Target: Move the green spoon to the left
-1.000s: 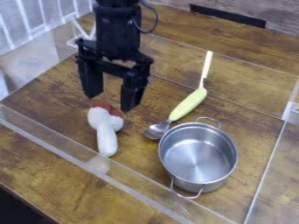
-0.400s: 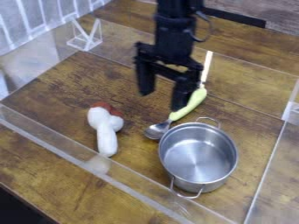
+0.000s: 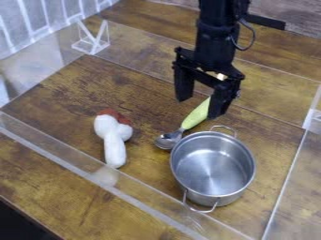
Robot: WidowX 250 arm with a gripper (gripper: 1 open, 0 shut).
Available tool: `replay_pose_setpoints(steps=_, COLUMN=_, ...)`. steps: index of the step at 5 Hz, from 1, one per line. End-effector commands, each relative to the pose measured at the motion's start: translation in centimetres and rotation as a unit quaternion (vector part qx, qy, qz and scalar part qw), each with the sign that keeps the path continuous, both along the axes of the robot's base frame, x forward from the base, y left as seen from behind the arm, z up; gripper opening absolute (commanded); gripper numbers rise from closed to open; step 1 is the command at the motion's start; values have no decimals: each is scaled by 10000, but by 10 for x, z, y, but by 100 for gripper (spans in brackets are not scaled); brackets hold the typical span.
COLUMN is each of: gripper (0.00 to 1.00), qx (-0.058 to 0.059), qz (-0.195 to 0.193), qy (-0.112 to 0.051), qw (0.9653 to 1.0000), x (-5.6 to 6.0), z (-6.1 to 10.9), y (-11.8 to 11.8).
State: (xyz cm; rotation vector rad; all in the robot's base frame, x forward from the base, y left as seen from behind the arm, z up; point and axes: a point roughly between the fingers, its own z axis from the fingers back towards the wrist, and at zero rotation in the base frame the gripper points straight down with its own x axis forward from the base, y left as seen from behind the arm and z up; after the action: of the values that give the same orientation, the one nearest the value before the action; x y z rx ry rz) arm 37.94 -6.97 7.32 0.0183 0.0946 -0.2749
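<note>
My gripper will lift the green spoon (image 3: 194,114) free at once and leave the pot standing, because the silver bowl (image 3: 167,141) is outside the pot's rim.
The green spoon (image 3: 191,122) lies on the wooden table, its yellow-green handle pointing up-right and its silver bowl (image 3: 168,141) down-left, right beside the pot. My gripper (image 3: 207,97) hangs open just above the upper part of the handle, one black finger (image 3: 185,88) to the handle's left and the other (image 3: 230,99) to its right. The fingers partly hide the handle's top end. Nothing is held.
A steel pot (image 3: 213,167) stands right below the spoon, close to its bowl. A white bottle-shaped object with a red end (image 3: 113,139) lies to the left. A clear plastic wall (image 3: 75,159) runs along the front, and a small clear stand (image 3: 88,37) sits at the back left.
The gripper has travelled right across the table from above the white bottle to over the spoon's handle, and sunk a little. It stayed open. The spoon, the pot and the bottle have not moved.
</note>
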Motion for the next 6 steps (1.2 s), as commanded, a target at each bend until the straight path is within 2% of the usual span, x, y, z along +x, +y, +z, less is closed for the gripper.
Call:
replay_pose_setpoints(steps=1, gripper=100, qx=-21, qz=-274, qy=-357, qw=9990, x=19, z=13, y=-5)
replay_pose_setpoints(steps=3, gripper=100, qx=7, qz=-445, qy=-365, qw=9983, x=40, z=-3, y=1)
replay_pose_setpoints(steps=4, gripper=100, qx=15, qz=-417, qy=-327, qw=9986, x=47, z=-11, y=4)
replay_pose_setpoints(steps=6, gripper=100, qx=33, qz=-336, qy=-146, qw=9993, x=46, z=-22, y=13)
